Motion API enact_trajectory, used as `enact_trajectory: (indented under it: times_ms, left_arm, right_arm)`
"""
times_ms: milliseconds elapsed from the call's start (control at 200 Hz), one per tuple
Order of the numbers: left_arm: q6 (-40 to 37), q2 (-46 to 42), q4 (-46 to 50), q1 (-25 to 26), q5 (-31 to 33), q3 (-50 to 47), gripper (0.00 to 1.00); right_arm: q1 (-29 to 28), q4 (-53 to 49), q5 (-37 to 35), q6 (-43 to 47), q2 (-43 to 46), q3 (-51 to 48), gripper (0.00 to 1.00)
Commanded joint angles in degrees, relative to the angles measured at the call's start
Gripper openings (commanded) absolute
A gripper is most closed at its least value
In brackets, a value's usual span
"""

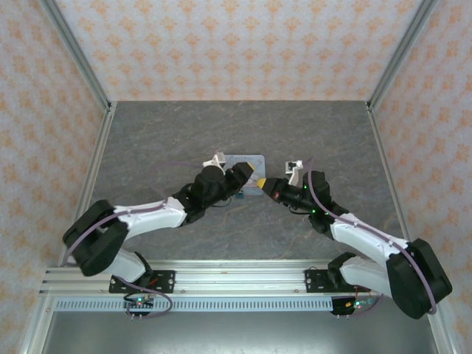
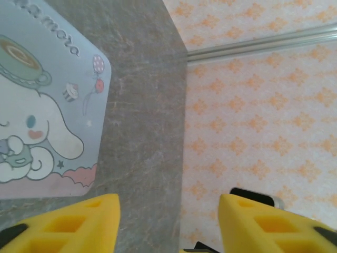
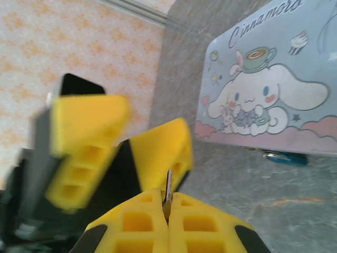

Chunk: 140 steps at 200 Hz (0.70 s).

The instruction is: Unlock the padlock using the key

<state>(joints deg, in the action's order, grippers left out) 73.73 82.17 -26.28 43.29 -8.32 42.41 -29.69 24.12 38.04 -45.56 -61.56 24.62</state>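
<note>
The right gripper's fingers leave only a short sliver point(image 3: 169, 182) of the key showing above them, so the robot's left gripper should take the key point(image 3: 168, 194) before the right gripper grips it again.
My right gripper point(image 3: 167, 204) is shut on the key point(image 3: 168, 183), a thin pale sliver standing up between its yellow pads. The padlock point(image 3: 285, 157), small and dark teal, lies on the table against the pink edge of the tin. Just ahead of the key, my left gripper's yellow fingers point(image 3: 158, 150) stand apart. In the left wrist view the left gripper point(image 2: 168, 226) is open with nothing between its fingers, above bare table beside the tin. From above, the left gripper point(image 1: 255, 179) and right gripper point(image 1: 268, 185) nearly meet at the table's middle.
A pastel-blue tin with a cartoon dog point(image 1: 243, 158) point(image 3: 274, 79) point(image 2: 42, 105) lies flat at mid-table, partly under the left arm. Grey stone-patterned table point(image 1: 147, 140) is boxed in by patterned walls point(image 1: 243, 44) at the back and on both sides.
</note>
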Motion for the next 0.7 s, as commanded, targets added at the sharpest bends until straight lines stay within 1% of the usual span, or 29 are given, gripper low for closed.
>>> enact_trajectory:
  times_ms: [0,115,170,325,395,450,566,696]
  left_arm:
    - [-2.86,-6.20,21.13,-1.63,0.66,6.26,0.57]
    - [-2.34,-6.51,32.45,-3.40,-3.71,11.11,0.55]
    - [-1.67,-5.53,35.18,-3.64,-6.10,12.61,0.54]
    - [0.15,-1.74,38.10,-3.70,-13.02,16.51,0.46]
    - [0.85,-0.51,39.19,-3.70,-14.32,17.56,0.42]
    - [1.30,-0.04,39.98,-3.65,-14.72,18.04,0.42]
    - [2.69,0.78,40.11,-3.69,-15.47,18.26,0.41]
    - [3.69,1.65,39.55,-3.47,-16.16,18.34,0.40]
  right_arm:
    - [-0.32,-12.94,-3.68,11.74,2.57,3.44,0.00]
    - [-1.81,-16.46,-7.26,16.63,2.79,4.76,0.00]
    - [-3.61,-17.74,-9.77,19.19,2.76,5.52,0.00]
    - [-9.69,-21.63,-18.42,27.23,2.33,8.62,0.00]
    - [-11.59,-21.80,-20.99,29.97,2.58,9.03,0.00]
    - [-12.77,-21.85,-22.85,31.72,2.90,9.21,0.00]
    - [-14.33,-20.79,-25.15,34.02,3.46,9.04,0.00]
    - [-14.43,-20.52,-25.13,34.58,2.88,9.72,0.00]
